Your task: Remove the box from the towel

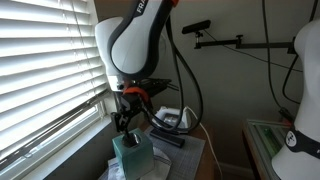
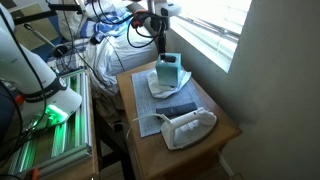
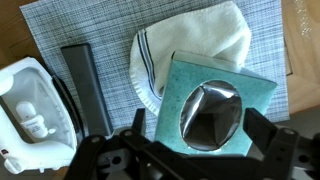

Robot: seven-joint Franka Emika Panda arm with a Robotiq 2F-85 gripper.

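Next, I turn my gripper and pinch the edge (image 3: 224, 74) beside the oval opening, one finger inside, since the teal tissue box (image 3: 260, 98) lies askew and is wider than my gripper's span.
A teal tissue box (image 3: 178, 95) with an oval plastic opening stands upright on a white towel with dark stripes (image 3: 200, 45). The box also shows in both exterior views (image 1: 132, 155) (image 2: 169, 72), and the towel under it shows in an exterior view (image 2: 158, 90). My gripper (image 3: 200, 128) hangs just above the box top, open, with one black finger to each side of the oval opening. In both exterior views the gripper (image 1: 126, 122) (image 2: 160, 45) is directly over the box. I cannot see it touching the box.
A white iron (image 3: 35, 105) (image 2: 188, 125) and a black bar-shaped object (image 3: 85, 85) (image 2: 178, 109) lie on the grey placemat (image 3: 90, 25) beside the towel. Window blinds (image 1: 40, 70) run close along the small wooden table (image 2: 225, 130). Cables and equipment (image 2: 50, 125) crowd the other side.
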